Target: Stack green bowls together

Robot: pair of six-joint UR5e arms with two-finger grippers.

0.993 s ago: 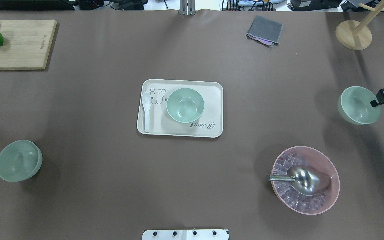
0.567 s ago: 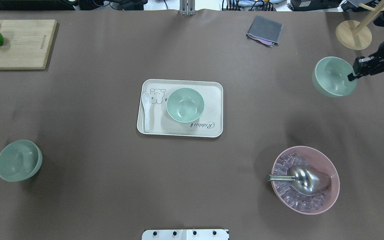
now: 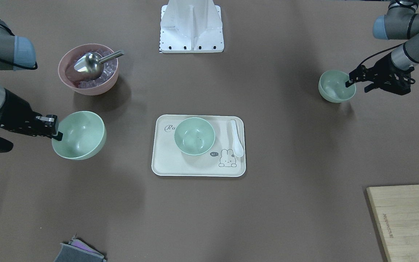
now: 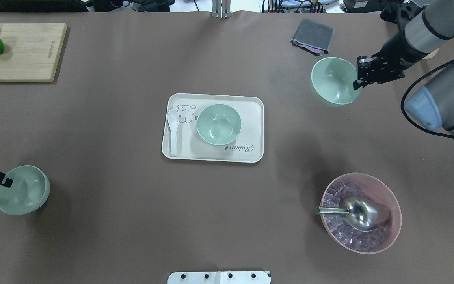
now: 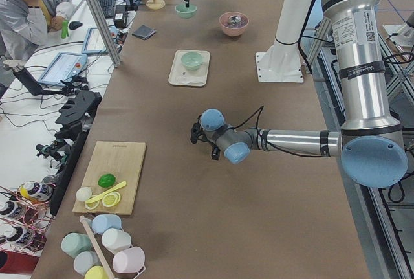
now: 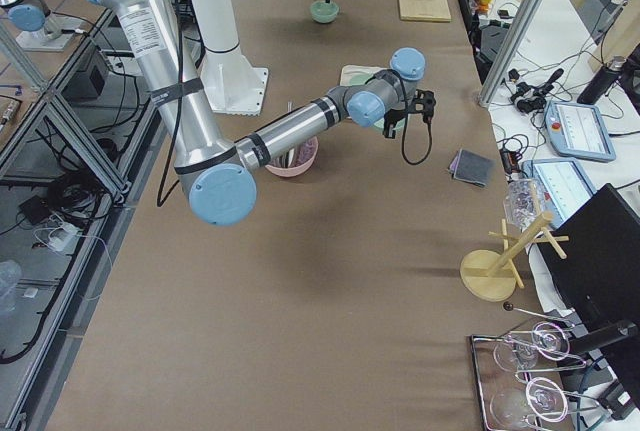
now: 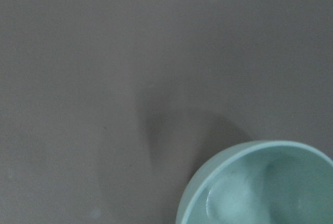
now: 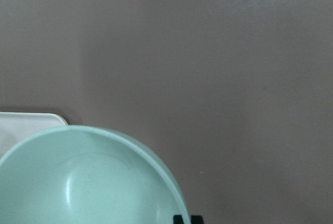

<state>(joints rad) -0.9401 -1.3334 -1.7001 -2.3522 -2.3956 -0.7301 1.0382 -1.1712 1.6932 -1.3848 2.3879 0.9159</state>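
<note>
The tray's green bowl (image 3: 195, 136) is empty and flares toward its rim, so the third green bowl (image 3: 79, 135) will nest deep inside when I lower it.
Three pale green bowls show. One green bowl (image 4: 219, 124) sits on the white tray (image 4: 250, 108), also seen in the front view (image 3: 194, 135). My right gripper (image 4: 358, 81) is shut on the rim of a second green bowl (image 4: 333, 81), holding it tilted above the table, right of the tray; it also shows in the front view (image 3: 80, 134) and the right wrist view (image 8: 83, 182). My left gripper (image 3: 356, 85) is open, one finger inside and one outside the rim of the third green bowl (image 4: 22, 190), which rests on the table at the left.
A pink bowl (image 4: 361, 213) with ice and a metal scoop (image 4: 363, 213) stands front right. A white spoon (image 4: 173, 130) lies on the tray. A cutting board (image 4: 26, 51) with fruit is far left, a grey cloth (image 4: 313, 36) far right.
My right gripper has carried its bowl away from the robot and leftward toward the tray. My left gripper has come in from the left edge to the left bowl's rim.
</note>
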